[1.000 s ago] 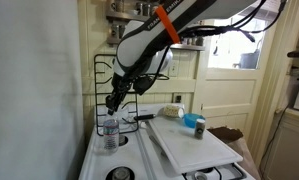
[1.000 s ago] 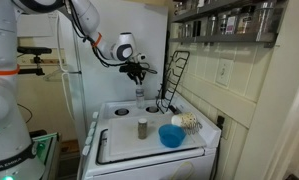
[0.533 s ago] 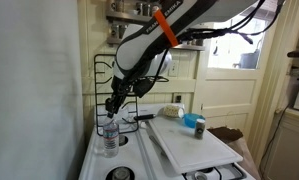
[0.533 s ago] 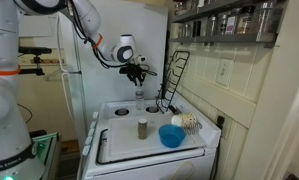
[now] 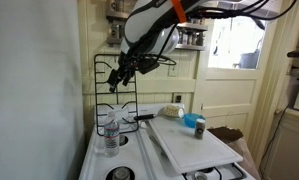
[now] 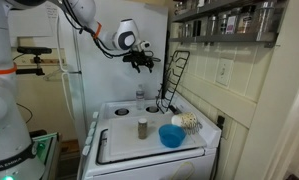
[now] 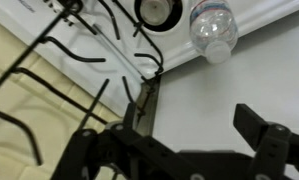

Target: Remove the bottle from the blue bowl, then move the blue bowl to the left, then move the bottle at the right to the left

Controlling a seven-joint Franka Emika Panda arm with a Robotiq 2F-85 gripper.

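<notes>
The blue bowl is empty and the clear bottle standing apart (image 5: 111, 137) is by the rack, so the robot's gripper should keep going toward the bowl's rim (image 6: 170, 127) and close there.
A clear plastic bottle (image 5: 110, 133) stands upright on the white stove top, at its far corner beside the wire rack; from above it shows as a bottle (image 7: 212, 30) near the top edge. My gripper (image 5: 117, 80) hangs open well above it, empty, also seen as the gripper (image 6: 144, 63) and the gripper (image 7: 179, 140) with jaws spread wide over bare white surface. The blue bowl (image 6: 171, 135) sits on the white board with nothing in it that I can see; it shows as the blue bowl (image 5: 193, 121) too. A small shaker-like bottle (image 6: 142, 128) stands beside the bowl.
A black wire rack (image 5: 109, 90) leans against the wall behind the clear bottle, also visible as the rack (image 7: 49, 70). A pale dotted cup (image 6: 188, 121) lies behind the bowl. The white board (image 6: 129, 148) covers much of the stove top. Shelves with jars hang overhead.
The gripper has let go of the clear bottle, opened wide and risen above it. The bottle stays standing on the stove corner.
</notes>
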